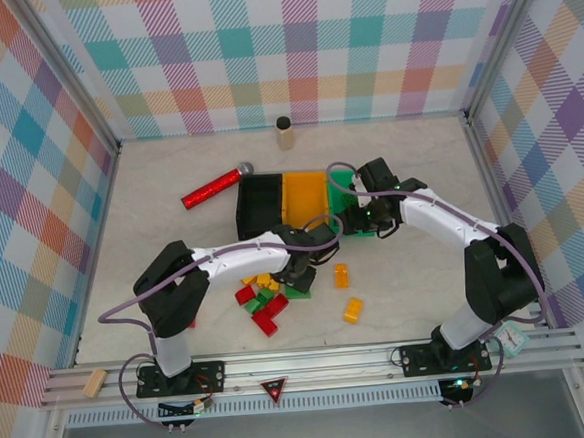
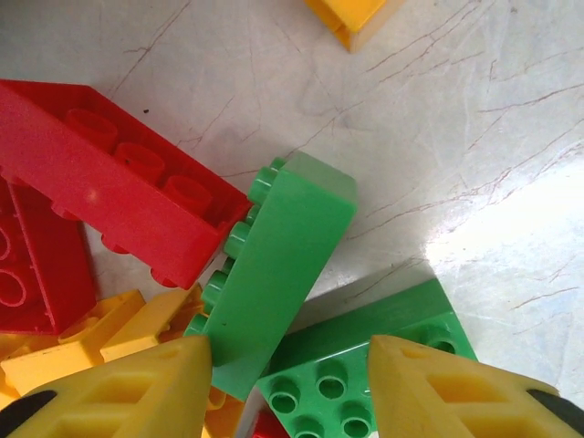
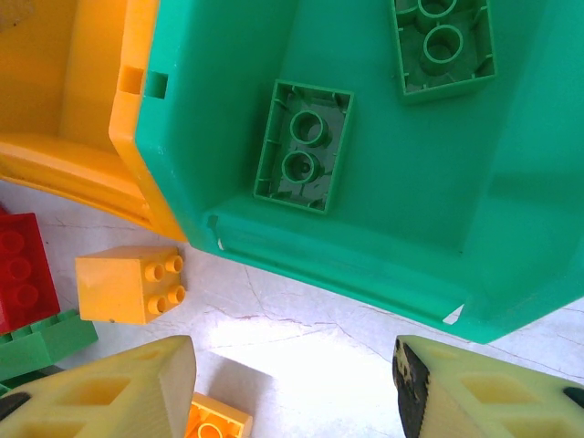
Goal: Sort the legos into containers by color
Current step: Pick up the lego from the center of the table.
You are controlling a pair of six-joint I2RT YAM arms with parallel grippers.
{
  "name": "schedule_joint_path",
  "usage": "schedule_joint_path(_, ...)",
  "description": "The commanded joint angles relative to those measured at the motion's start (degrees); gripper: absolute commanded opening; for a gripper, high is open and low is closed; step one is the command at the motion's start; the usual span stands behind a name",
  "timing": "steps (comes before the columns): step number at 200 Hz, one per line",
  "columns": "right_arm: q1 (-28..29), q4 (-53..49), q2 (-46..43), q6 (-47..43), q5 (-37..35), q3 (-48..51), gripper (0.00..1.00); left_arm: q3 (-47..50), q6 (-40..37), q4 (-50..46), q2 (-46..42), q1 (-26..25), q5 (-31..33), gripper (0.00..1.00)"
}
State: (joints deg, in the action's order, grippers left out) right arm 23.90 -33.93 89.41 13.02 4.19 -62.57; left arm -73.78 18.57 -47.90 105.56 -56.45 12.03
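Note:
The flat green brick (image 2: 330, 381) is between the fingers of the robot's left gripper, so that gripper should move over and close around only the green brick (image 2: 285, 260) lying on its side.
The black (image 1: 259, 206), orange (image 1: 304, 198) and green (image 1: 343, 183) bins stand joined in a row mid-table. Red, yellow and green legos (image 1: 262, 296) lie piled in front of them. My left gripper (image 2: 287, 365) is open, low over the pile. A green brick on its side (image 2: 283, 265) leans by its left finger, and a flat green brick (image 2: 365, 365) lies between the fingers. My right gripper (image 3: 292, 365) hangs open and empty over bare table at the green bin's (image 3: 411, 201) near edge. Two green bricks (image 3: 304, 146) (image 3: 444, 41) lie upside down inside that bin.
A long red cylinder (image 1: 213, 187) lies left of the bins, and a tan upright cylinder (image 1: 285, 132) stands behind them. Loose yellow bricks (image 1: 341, 275) (image 1: 353, 310) lie right of the pile. A yellow brick (image 3: 128, 285) and a red brick (image 3: 23, 269) sit near the orange bin (image 3: 73, 91).

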Motion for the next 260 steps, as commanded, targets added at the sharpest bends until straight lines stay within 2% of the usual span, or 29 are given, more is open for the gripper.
schedule_joint_path(1, -0.4, 0.0, -1.4, 0.8, 1.1, 0.7, 0.6, -1.8, -0.3, -0.8, 0.3, 1.4, -0.5, 0.5)
schedule_joint_path(33, -0.4, 0.3, -2.2, 1.1, 1.2, 1.5, 0.6, -2.1, 0.3, -1.2, 0.3, 2.6, 0.5, 0.53)
schedule_joint_path(80, -0.4, 0.3, -2.5, 1.0, 1.3, 1.7, 0.6, -2.1, 0.5, -1.2, 1.3, 2.8, -2.0, 0.49)
schedule_joint_path(118, -0.4, -0.2, -2.9, 0.8, 0.9, 1.9, 0.6, -0.6, 1.1, -1.6, 1.5, 2.8, -3.2, 0.4)
schedule_joint_path(192, -0.4, -0.3, -2.0, 0.7, 2.3, 0.8, 0.6, 0.6, 2.1, -1.9, 1.6, 2.6, -2.5, 0.41)
schedule_joint_path(215, -0.4, -0.8, -2.2, 0.4, 2.1, 0.3, 0.6, -0.5, 2.0, -1.5, 2.1, 2.3, -2.9, 0.36)
schedule_joint_path(239, -0.4, -1.1, -2.7, 0.0, 1.4, 0.3, 0.6, -0.6, 2.0, -0.8, 2.9, 2.2, -3.6, 0.37)
schedule_joint_path(260, -0.4, -1.1, -2.7, 0.2, 1.6, 0.4, 0.6, -0.8, 2.2, -1.5, 4.2, 1.5, -3.2, 0.42)
